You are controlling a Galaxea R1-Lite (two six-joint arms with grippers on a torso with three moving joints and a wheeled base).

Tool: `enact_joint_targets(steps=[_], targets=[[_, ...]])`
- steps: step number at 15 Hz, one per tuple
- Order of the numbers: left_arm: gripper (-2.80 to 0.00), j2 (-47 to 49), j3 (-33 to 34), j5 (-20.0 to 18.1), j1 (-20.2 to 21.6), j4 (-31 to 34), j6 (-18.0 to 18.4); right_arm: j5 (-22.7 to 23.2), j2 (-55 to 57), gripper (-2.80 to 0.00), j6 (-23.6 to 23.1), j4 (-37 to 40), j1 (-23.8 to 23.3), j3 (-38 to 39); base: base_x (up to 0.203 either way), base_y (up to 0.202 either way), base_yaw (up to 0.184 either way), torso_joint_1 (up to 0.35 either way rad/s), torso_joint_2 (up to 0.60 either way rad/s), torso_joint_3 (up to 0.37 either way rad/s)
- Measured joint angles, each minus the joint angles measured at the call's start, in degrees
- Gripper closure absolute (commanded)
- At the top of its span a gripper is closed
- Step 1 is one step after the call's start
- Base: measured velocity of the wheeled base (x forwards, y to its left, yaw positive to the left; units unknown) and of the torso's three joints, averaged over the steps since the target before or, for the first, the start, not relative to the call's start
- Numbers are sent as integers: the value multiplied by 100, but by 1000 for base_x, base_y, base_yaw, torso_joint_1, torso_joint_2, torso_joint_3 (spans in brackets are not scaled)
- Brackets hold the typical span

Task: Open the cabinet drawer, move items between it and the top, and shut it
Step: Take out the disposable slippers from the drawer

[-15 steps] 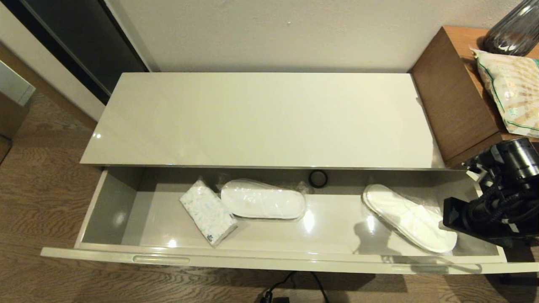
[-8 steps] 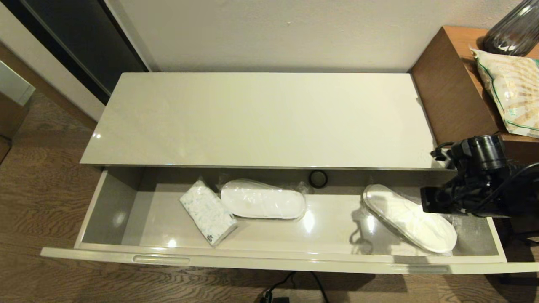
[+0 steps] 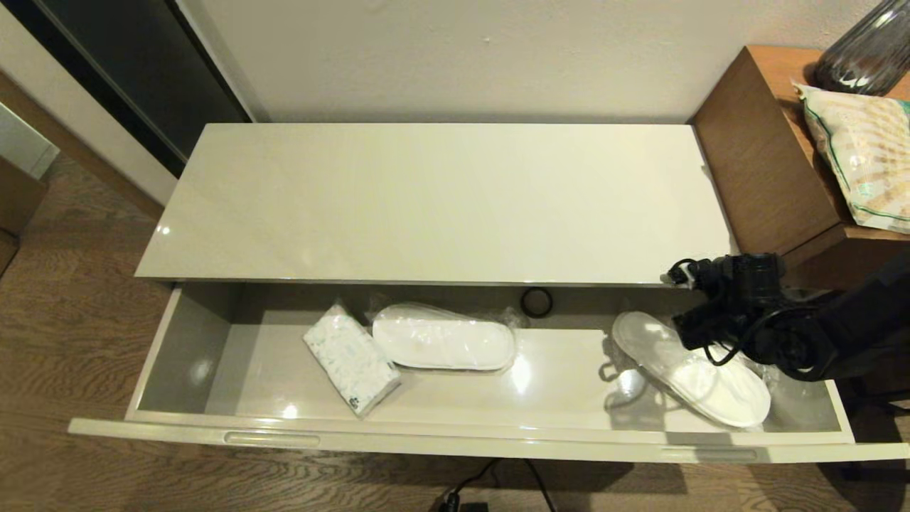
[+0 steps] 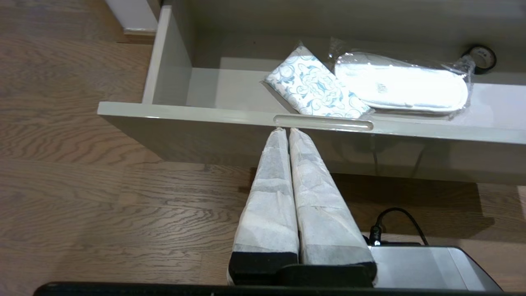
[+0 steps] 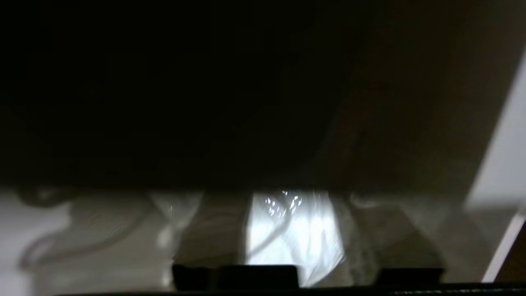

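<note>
Next, my right gripper goes down astride the pair's middle and closes there, because the slanted slipper pair lies in the drawer below its open, empty fingers.
The cabinet drawer stands pulled fully out below the bare glossy top. One wrapped white slipper pair lies in the drawer's middle, also visible in the left wrist view. A second slipper pair lies slanted at the drawer's right end. My right gripper hangs low over that pair's far end. In the right wrist view the fingers stand apart, and the crinkly wrapped slipper shows between them, so the gripper is open. My left gripper is shut and empty, parked just below the drawer's front edge.
A blue-patterned tissue pack lies left of the middle slipper pair. A black tape roll sits at the drawer's back wall. The brown side table at right carries a patterned bag and a dark vase. A flat silver-grey box with a black cable lies on the floor.
My right arm has swung left and toward the cabinet, from beside the drawer's right end to over the right slipper pair. Nothing else has moved.
</note>
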Motion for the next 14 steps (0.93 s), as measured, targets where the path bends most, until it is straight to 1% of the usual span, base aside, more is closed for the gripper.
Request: enact_joint_targets(steps=[1, 2, 7, 10, 14], targets=[[0, 0, 0, 3, -3, -1, 2, -10, 143, -280, -21, -245, -52, -2, 0, 0, 0, 0, 0, 0], [0, 0, 0, 3, -5, -6, 2, -10, 239, -280, -31, -307, -76, -2, 0, 0, 0, 0, 0, 0], [0, 0, 0, 4, -1, -3, 1, 15, 383, -280, 2, -318, -109, 96, 0, 0, 0, 0, 0, 0], [0, 0, 0, 1, -5, -2, 2, -5, 42, -280, 48, -424, -118, 451, 0, 0, 0, 0, 0, 0], [0, 0, 0, 1, 0, -4, 1, -7, -562, -280, 103, -628, -109, 1194, 0, 0, 0, 0, 0, 0]])
